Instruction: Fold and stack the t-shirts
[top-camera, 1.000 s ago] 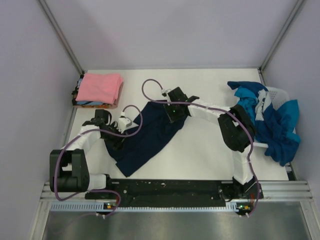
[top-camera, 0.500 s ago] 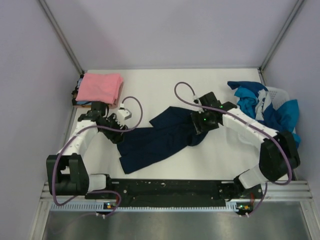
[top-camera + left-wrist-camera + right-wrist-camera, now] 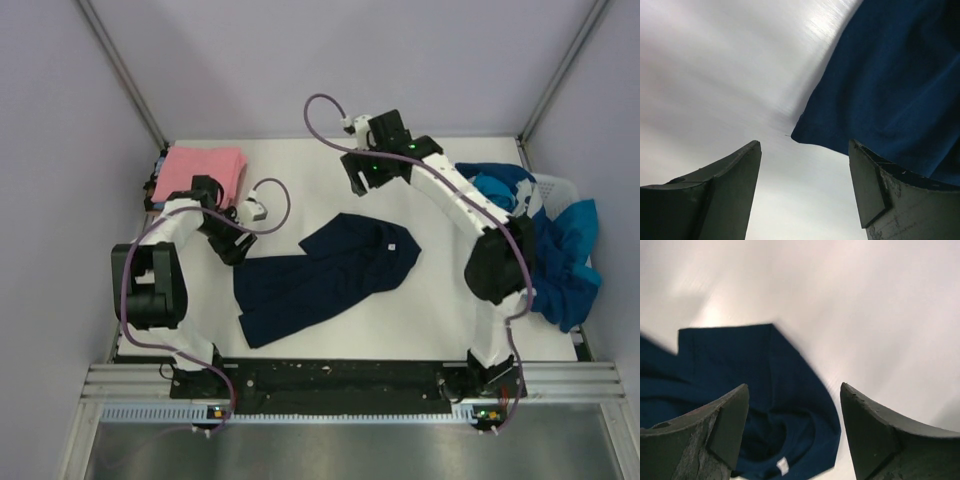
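I expect the dark navy t-shirt (image 3: 310,292) to fall open into a wide sheet when I lift it, because long folds (image 3: 362,262) gather it into a narrow piece of cloth.
The dark navy t-shirt (image 3: 320,275) lies loosely spread on the white table, collar end to the right and its white neck label (image 3: 783,465) showing. My left gripper (image 3: 235,252) hovers open just off the shirt's left corner (image 3: 880,75), with only bare table between its fingers (image 3: 805,150). My right gripper (image 3: 362,180) is raised over the back of the table, open and empty; the navy shirt (image 3: 765,390) lies below it. A folded pink t-shirt (image 3: 200,172) tops a stack at the back left. Teal and blue t-shirts (image 3: 560,260) hang over the basket at the right.
The white slatted basket (image 3: 555,187) stands at the right edge against the wall. Purple-grey walls close in the table on three sides. Both arms' purple cables loop above the table near the shirt. The arm bases sit on a black rail (image 3: 340,378) along the near edge.
The right gripper has let go of the navy shirt and swung up toward the back. The left gripper has risen and drawn back off the shirt. The shirt has dropped flat.
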You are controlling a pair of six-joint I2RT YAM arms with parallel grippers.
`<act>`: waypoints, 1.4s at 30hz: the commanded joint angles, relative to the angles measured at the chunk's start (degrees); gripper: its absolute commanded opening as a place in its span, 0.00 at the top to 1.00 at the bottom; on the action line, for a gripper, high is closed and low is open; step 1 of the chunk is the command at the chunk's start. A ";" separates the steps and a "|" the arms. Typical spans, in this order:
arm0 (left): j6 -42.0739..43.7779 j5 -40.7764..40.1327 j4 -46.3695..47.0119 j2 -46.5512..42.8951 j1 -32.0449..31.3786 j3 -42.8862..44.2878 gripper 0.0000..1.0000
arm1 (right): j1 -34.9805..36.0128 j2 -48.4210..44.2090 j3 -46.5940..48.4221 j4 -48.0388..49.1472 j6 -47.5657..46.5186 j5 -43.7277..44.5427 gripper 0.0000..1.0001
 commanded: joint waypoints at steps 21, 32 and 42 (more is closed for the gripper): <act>9.03 10.11 -7.66 10.20 0.39 4.00 1.00 | 3.35 25.57 7.65 0.15 -3.42 -9.30 0.74; -0.71 7.49 -5.57 -10.26 0.39 3.55 1.00 | 2.47 3.79 5.18 -0.55 -2.73 -3.95 1.00; -7.58 -7.53 -1.79 -35.49 0.48 10.84 1.00 | -1.57 -31.71 -3.86 3.58 1.23 2.56 1.00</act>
